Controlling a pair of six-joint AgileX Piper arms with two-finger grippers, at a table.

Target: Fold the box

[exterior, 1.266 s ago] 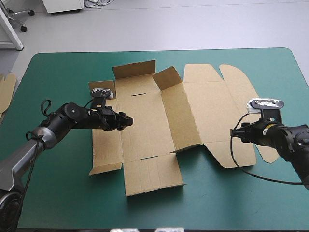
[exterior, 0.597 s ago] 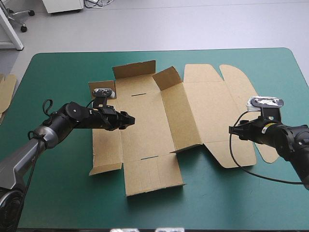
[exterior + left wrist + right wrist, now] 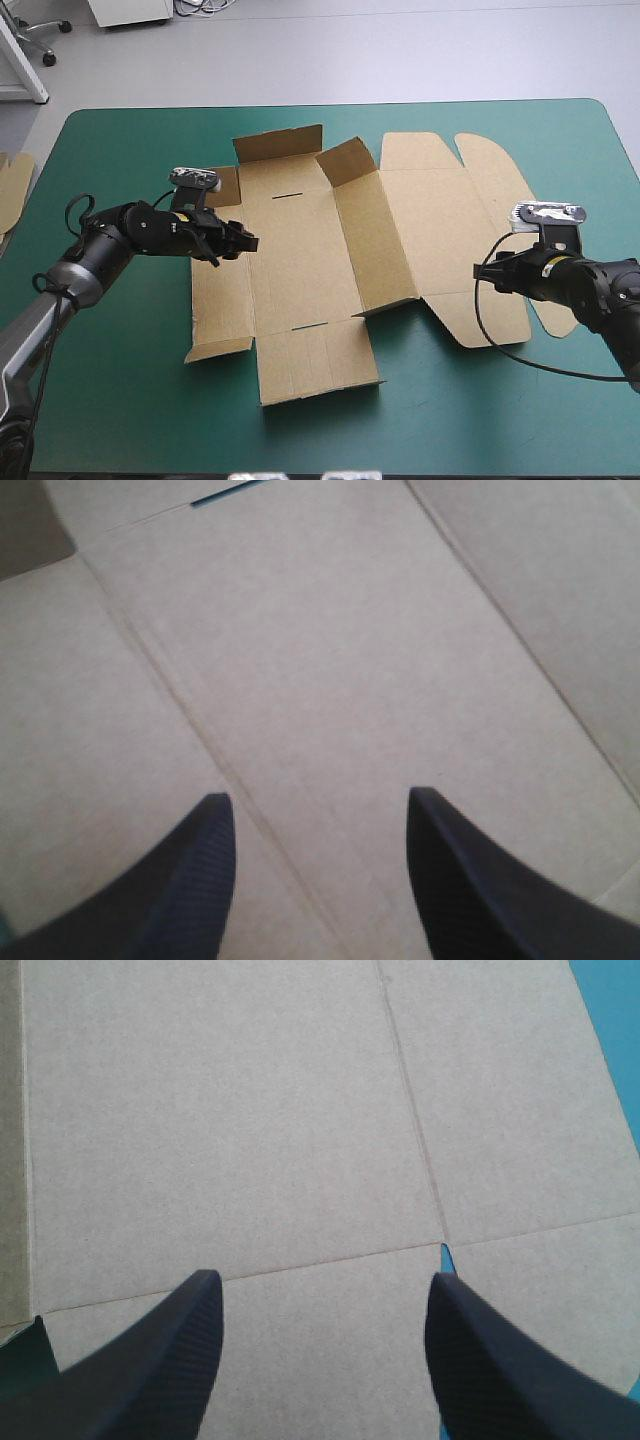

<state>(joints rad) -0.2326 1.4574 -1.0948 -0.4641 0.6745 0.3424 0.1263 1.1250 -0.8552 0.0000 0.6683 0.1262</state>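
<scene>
My left gripper will lift the panel under it, and the box's slotted base will swing upright too because a crease joins that panel to the slotted base.
The brown box lies mostly flat in the middle of the teal-green table, with its far flaps and a middle wall partly raised. My left gripper hovers open over the box's left panel, near its crease; in the left wrist view brown board fills the space ahead of the left gripper. Over the box's right lid panel, near its front edge, my right gripper stands open. The right wrist view has the right gripper above creased board, nothing between the fingers.
An edge of more brown board shows at the table's left edge. Teal-green cover lies bare around the box on the near side and to the left.
My left arm has drawn back to the left, its gripper now nearer the box's left panel edge. The right arm and the box have stayed put.
</scene>
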